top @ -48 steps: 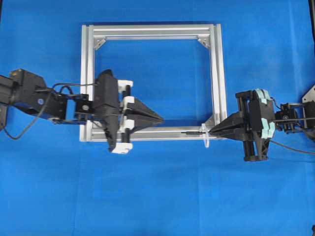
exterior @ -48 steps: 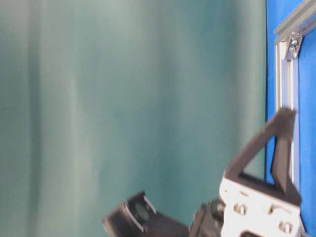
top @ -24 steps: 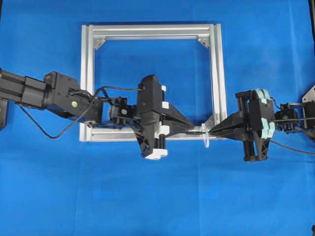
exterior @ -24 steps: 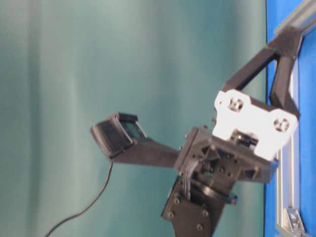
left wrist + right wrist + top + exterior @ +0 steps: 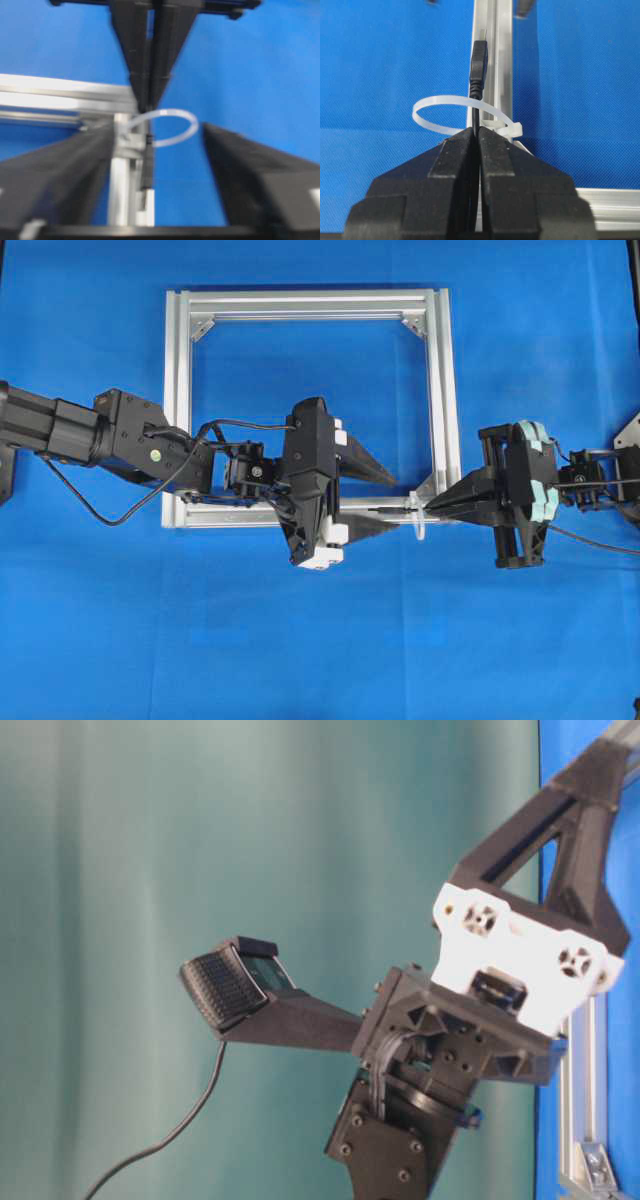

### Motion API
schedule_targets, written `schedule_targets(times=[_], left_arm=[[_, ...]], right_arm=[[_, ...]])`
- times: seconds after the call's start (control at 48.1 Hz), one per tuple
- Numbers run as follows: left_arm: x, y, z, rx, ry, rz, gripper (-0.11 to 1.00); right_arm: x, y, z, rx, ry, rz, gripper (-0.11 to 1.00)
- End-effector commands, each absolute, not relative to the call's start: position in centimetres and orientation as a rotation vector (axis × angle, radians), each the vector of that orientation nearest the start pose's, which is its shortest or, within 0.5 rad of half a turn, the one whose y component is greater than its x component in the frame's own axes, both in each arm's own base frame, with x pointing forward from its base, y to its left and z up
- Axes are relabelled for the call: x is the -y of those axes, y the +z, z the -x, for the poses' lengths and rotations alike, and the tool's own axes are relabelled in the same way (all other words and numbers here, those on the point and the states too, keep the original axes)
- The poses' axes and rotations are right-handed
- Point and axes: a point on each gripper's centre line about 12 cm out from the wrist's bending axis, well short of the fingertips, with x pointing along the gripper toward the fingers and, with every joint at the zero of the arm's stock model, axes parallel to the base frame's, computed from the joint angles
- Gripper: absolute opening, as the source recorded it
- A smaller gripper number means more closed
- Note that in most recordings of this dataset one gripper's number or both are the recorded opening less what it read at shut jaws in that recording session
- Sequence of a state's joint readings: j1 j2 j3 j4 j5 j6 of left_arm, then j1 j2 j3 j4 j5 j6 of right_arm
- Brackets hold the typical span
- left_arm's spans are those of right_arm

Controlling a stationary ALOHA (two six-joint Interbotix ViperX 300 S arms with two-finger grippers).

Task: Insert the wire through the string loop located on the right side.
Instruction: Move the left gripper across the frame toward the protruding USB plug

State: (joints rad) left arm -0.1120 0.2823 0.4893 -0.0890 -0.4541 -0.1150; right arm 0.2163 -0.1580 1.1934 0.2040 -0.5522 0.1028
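Observation:
The string loop [image 5: 419, 515] is wide open around the thin wire, so I expect the wire to slip through and leave the string loop standing when I pull the plug.
The wire [image 5: 479, 60] is a thin black cable ending in a small plug with a silvery tip. My right gripper [image 5: 476, 131] is shut on it just behind the string loop [image 5: 420, 112], a whitish ring tied to the frame's near bar. The cable runs through the ring and the plug [image 5: 383, 509] lies on its left side. My left gripper [image 5: 390, 502] is open, one finger on each side of the plug. In the left wrist view the plug [image 5: 147, 167] lies between the spread fingers [image 5: 250, 175], the string loop [image 5: 196, 127] just beyond it.
A square silver aluminium frame [image 5: 310, 302] lies on the blue cloth, with triangular brackets in its corners. The left arm [image 5: 470, 1050] and its wrist camera fill the table-level view. The left arm's own black cable [image 5: 80, 502] hangs beside the frame's left bar.
The left arm has swung right along the frame's near bar to the plug. Its jaws, shut a moment ago, have opened around it. The right gripper has not moved.

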Motion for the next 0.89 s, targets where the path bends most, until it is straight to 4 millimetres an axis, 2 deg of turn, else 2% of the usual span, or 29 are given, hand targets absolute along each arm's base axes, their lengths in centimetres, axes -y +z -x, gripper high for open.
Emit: schedule_targets(times=[0.0,0.062,0.125,0.457,0.686,0.873], left_arm=[[5.0,16.4,-46.8,-0.294,-0.049,0.17,0.75],[5.0,16.4,-46.8,-0.299,-0.049,0.17,0.87],[5.0,16.4,-46.8,-0.305,-0.048,0.17,0.93],[5.0,16.2,-47.1,-0.311,-0.048,0.17,0.92],[5.1,13.6,-47.8,-0.358,-0.044,0.166,0.92],[5.0,13.1,-47.7,-0.369,-0.041,0.165,0.92]], right_arm=[[-4.6,12.6,-26.9,-0.467,0.04,-0.198,-0.04],[-4.6,12.5,-26.9,-0.468,0.04,-0.198,-0.04],[-4.6,12.5,-26.9,-0.471,0.04,-0.197,-0.04],[-4.6,12.5,-26.9,-0.471,0.04,-0.197,-0.04],[-4.6,12.5,-26.9,-0.471,0.04,-0.197,-0.04],[-4.6,12.5,-26.9,-0.47,0.04,-0.198,-0.04]])
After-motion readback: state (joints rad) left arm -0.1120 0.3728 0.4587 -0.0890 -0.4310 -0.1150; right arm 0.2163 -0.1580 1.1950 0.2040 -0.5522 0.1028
